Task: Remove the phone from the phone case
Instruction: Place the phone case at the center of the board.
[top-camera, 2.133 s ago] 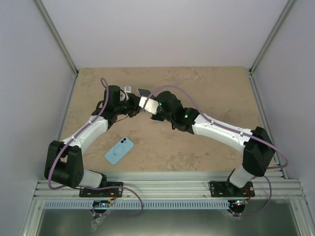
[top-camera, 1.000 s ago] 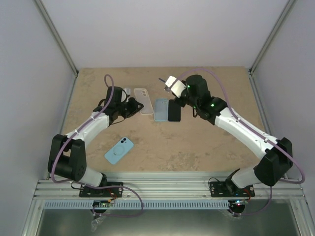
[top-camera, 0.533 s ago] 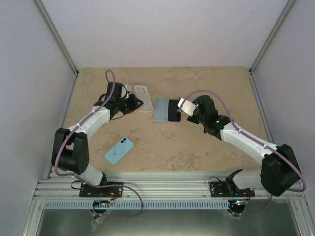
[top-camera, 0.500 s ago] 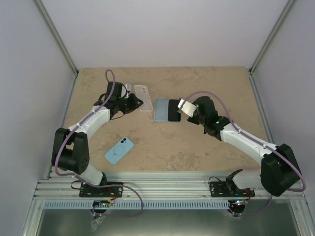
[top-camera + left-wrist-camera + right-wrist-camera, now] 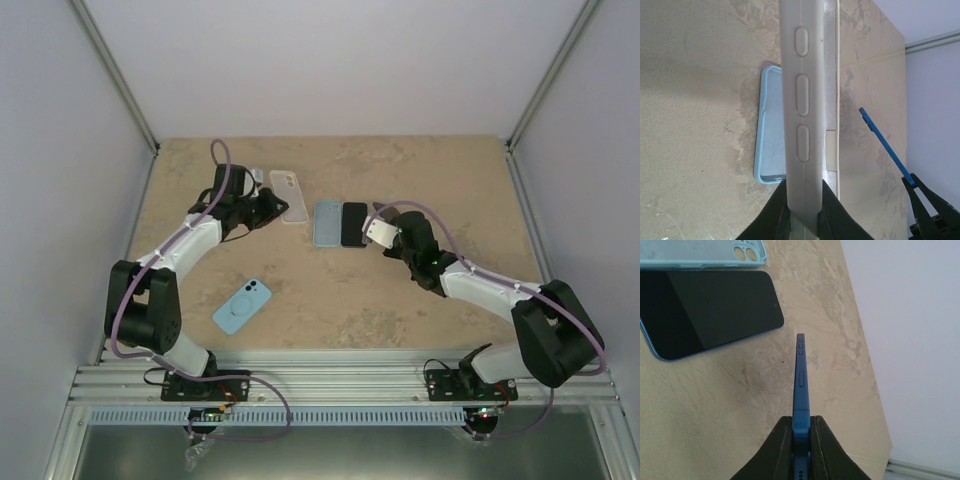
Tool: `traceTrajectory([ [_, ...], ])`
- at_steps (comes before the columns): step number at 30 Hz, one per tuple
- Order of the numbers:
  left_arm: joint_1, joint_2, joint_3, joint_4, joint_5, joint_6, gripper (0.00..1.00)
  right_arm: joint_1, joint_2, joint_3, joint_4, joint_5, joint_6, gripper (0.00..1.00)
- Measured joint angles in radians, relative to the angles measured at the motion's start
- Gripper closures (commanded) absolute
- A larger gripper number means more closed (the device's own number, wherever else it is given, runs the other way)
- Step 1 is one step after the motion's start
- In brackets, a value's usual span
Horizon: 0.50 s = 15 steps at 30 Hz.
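Note:
The blue phone point(image 5: 800, 371) is over open table point(image 5: 764, 369) beside the black-screened phone, so the robot's right gripper should keep lowering the blue phone until its edge touches down, then let go.
My left gripper point(image 5: 268, 204) is shut on the edge of an empty beige phone case point(image 5: 291, 195), which it holds broad side up over the table's back left. In the left wrist view the case point(image 5: 802, 100) runs up from the jaws point(image 5: 802, 189). My right gripper point(image 5: 390, 238) is shut on a blue phone point(image 5: 380, 228), which it holds on edge just above the table. The right wrist view shows that phone point(image 5: 800, 385) edge-on between the fingers point(image 5: 800, 421). The two grippers are well apart.
A light-blue case point(image 5: 327, 222) and a black-screened phone point(image 5: 353, 223) lie side by side on the table point(image 5: 450, 180) between the grippers. Both show in the right wrist view: phone point(image 5: 705, 310), case point(image 5: 700, 252). Another light-blue cased phone point(image 5: 242, 305) lies front left.
The grippers, first together at the cased phone, have parted. The right one carried the phone right and down beside the black phone. The left one drew the case slightly back.

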Motion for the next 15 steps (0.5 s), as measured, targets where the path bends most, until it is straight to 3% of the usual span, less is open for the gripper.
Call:
traceTrajectory([
  [15, 0.027, 0.0, 0.0, 0.0, 0.003, 0.0, 1.0, 0.001, 0.113, -0.096, 0.21, 0.055, -0.067, 0.98],
])
